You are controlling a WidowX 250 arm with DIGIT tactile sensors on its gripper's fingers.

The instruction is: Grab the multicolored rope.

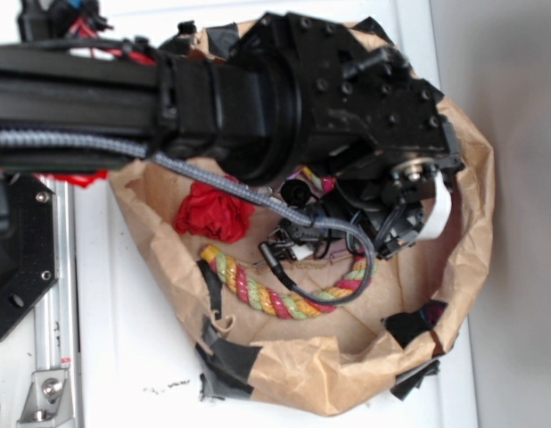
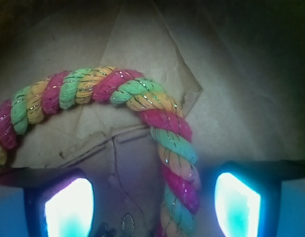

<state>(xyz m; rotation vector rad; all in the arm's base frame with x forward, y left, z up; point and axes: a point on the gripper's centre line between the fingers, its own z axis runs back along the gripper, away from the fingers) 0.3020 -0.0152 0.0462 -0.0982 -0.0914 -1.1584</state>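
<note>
Next, my gripper moves to the centre over this part of the rope (image 2: 181,190) and goes down before it closes, because the multicolored rope (image 2: 173,143) is low and off-centre in its open fingers.
The multicolored rope (image 1: 267,299), twisted from red, yellow and green strands, lies curved on the floor of a brown paper nest (image 1: 298,379). In the wrist view the rope (image 2: 178,143) arches across the top and runs down between my fingers, closer to the right fingertip (image 2: 239,205) than to the left one. My gripper (image 2: 153,205) is open and straddles that stretch of rope without squeezing it. In the exterior view the gripper (image 1: 340,239) points down into the nest and is mostly hidden by the black arm and wrist.
A red cloth ball (image 1: 213,212) lies left of the gripper inside the nest. A grey braided cable (image 1: 213,183) loops down over the rope. Crumpled paper walls with black tape patches (image 1: 226,361) ring the area. A metal rail (image 1: 53,357) runs along the left.
</note>
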